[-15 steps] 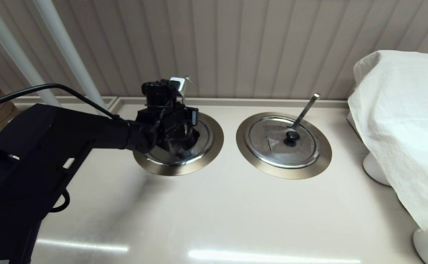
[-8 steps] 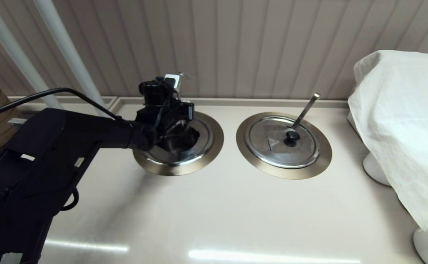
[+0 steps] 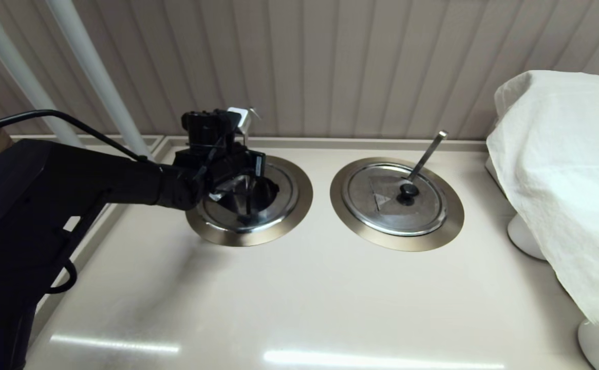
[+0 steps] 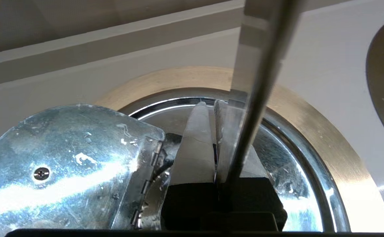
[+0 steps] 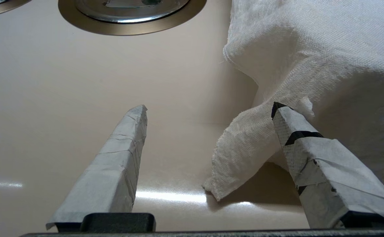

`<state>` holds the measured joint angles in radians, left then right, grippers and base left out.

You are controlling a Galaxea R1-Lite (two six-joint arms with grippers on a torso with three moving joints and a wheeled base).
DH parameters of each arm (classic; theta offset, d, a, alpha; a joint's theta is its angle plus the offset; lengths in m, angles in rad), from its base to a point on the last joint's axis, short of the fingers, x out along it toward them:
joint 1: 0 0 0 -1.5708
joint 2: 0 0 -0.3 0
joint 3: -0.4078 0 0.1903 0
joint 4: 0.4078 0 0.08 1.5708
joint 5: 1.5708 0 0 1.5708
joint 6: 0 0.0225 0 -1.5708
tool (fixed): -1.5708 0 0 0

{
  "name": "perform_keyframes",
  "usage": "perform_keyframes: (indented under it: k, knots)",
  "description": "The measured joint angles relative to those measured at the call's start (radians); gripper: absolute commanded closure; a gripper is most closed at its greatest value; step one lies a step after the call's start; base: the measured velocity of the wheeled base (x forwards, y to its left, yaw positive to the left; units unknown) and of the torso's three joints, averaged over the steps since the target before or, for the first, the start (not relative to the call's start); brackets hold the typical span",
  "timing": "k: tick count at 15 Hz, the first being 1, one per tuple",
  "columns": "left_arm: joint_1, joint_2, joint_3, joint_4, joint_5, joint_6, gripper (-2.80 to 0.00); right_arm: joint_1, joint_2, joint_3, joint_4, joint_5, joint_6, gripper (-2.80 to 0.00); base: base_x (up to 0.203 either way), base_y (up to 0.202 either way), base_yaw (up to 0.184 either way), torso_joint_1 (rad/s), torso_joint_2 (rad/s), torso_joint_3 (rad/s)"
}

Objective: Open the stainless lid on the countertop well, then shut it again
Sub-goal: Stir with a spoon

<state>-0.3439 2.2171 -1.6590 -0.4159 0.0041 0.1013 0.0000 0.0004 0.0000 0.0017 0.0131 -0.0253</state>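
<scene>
Next, I move the spoon handle to the countertop hole's rim [image 3: 294, 188] facing the twin lid before I close the flap, because my left gripper has the spoon handle near the flap's hinge [image 4: 148, 179].
The countertop well's bronze-steel ring [image 3: 299, 205] [image 4: 327, 131] lies at the back left of the counter. Its thin hook-ended spoon handle [image 3: 252, 111] sticks up behind my left wrist. The stainless lid [image 3: 276, 203] is hinged, and its flap [image 4: 63, 158] stands raised beside my fingers, showing a shiny underside with a screw. The black knob is hidden. My left gripper [image 3: 247, 205] [image 4: 210, 104] is shut on the spoon handle and points down into the well next to the flap, with the handle held between its fingers. My right gripper [image 5: 208, 110] is open, low over the counter by the cloth.
The twin lid [image 3: 394, 198] with its straight flat bar handle [image 3: 428, 151] sits shut to the right. A white cloth [image 3: 566, 180] drapes over white stands [image 3: 523, 236] at the far right. A panelled wall and a white pole [image 3: 94, 77] stand behind.
My left arm has drawn back to the left over the well. The lid's flap, hidden under the gripper before, now shows tilted up beside it.
</scene>
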Motion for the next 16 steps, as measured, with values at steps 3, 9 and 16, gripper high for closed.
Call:
perform_keyframes:
  k: [3,9,16]
  knots:
    - [-0.019,-0.005,0.009,0.009,-0.015,-0.008,0.0,0.0,0.0,0.0,0.0,0.0,0.0,-2.8,0.0,0.0,0.0,0.0,0.0,0.0]
    - [-0.053,0.039,-0.025,-0.057,0.001,-0.053,0.0,0.0,0.0,0.0,0.0,0.0,0.0,-2.8,0.0,0.0,0.0,0.0,0.0,0.0]
    - [-0.03,0.129,-0.178,-0.063,0.181,0.004,0.0,0.0,0.0,0.0,0.0,0.0,0.0,-2.8,0.0,0.0,0.0,0.0,0.0,0.0]
